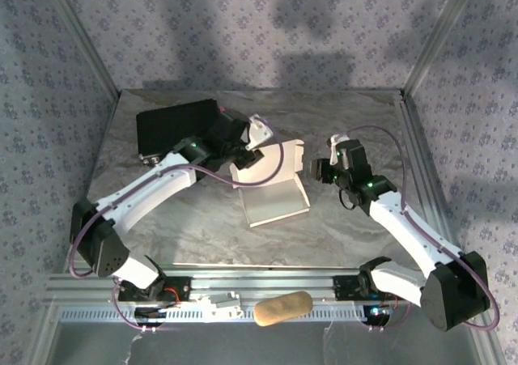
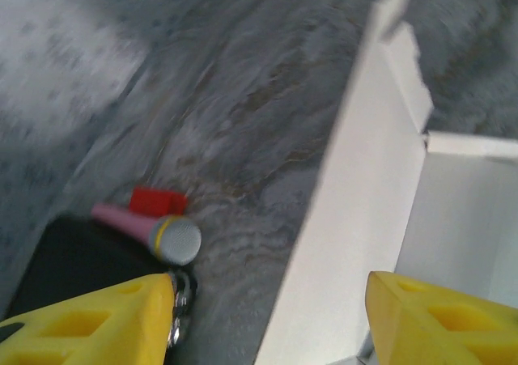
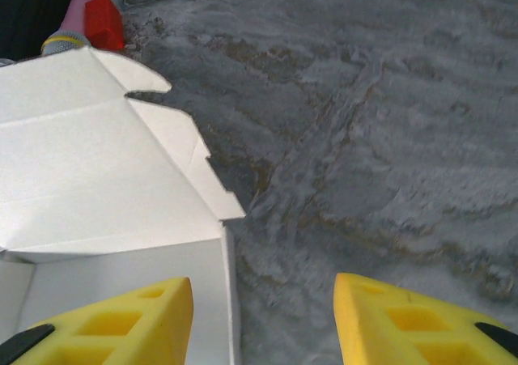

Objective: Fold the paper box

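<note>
I should square the box (image 1: 277, 201) first, as it lies crooked between my grippers, by pressing the back flap's side edge (image 1: 235, 176) with my left gripper opposite my right gripper.
The paper box (image 1: 275, 188) is white cardboard, partly folded, lying in the middle of the marble table with its back flap raised. My left gripper (image 1: 252, 150) hovers at the box's back left corner. In the left wrist view its yellow fingers (image 2: 121, 308) stand wide apart, so the left gripper (image 2: 269, 280) is open, with an upright white box wall (image 2: 356, 187) rising between them. My right gripper (image 1: 317, 169) is at the box's right side. In the right wrist view the right gripper (image 3: 263, 281) is open, the box's side wall edge (image 3: 229, 300) just inside its left finger, gripped by nothing.
A black case (image 1: 174, 126) lies at the back left, just behind the left arm. A pink toy microphone (image 2: 150, 231) and a red block (image 2: 158, 199) lie beside it. A tan bread-like object (image 1: 283, 308) rests on the front rail. Metal frame posts bound the table.
</note>
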### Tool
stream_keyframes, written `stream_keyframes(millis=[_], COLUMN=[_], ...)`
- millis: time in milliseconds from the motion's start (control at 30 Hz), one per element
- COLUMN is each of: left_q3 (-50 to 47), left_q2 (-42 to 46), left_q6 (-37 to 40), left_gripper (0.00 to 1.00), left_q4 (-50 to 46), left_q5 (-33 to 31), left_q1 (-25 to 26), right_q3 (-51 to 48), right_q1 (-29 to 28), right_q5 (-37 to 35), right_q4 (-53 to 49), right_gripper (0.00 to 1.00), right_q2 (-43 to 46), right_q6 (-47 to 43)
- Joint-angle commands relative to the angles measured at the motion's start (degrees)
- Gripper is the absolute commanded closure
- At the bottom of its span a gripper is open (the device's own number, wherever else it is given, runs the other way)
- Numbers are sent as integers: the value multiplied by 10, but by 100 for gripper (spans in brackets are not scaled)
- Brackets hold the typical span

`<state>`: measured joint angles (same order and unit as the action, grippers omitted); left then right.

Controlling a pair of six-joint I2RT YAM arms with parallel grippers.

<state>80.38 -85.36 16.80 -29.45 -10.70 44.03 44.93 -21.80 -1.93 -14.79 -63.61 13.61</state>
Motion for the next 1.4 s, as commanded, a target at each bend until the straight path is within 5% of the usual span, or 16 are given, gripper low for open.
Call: stream_keyframes(millis=[0, 100, 133, 300, 400, 800, 1367], left_q3=[20, -11, -16, -31, -46, -101, -66], left_q2=[34, 26, 13, -29, -35, -46, -88], left_q6=[-189, -226, -227, -229, -219, -218, -272], left_gripper=[37, 38, 39, 43, 44, 50, 83], left_q4=[-131, -160, -164, -160, -146, -97, -89], left_q5=[-43, 36, 55, 95, 98, 121, 48], left_q1=[-10, -36, -45, -87, -92, -90, -66], right_q3=[36, 110, 132, 174, 181, 269, 264], right_q1=[42, 78, 78, 67, 58, 36, 19], right_q5=[39, 125, 141, 162, 168, 171, 196], right_q4=[15, -47, -62, -76, -78, -123, -120], right_gripper=[48, 48, 35, 4, 2, 24, 72], right_q2=[-31, -103, -127, -182, -193, -301, -318], right_q6=[-77, -85, -96, -135, -162, -229, -231])
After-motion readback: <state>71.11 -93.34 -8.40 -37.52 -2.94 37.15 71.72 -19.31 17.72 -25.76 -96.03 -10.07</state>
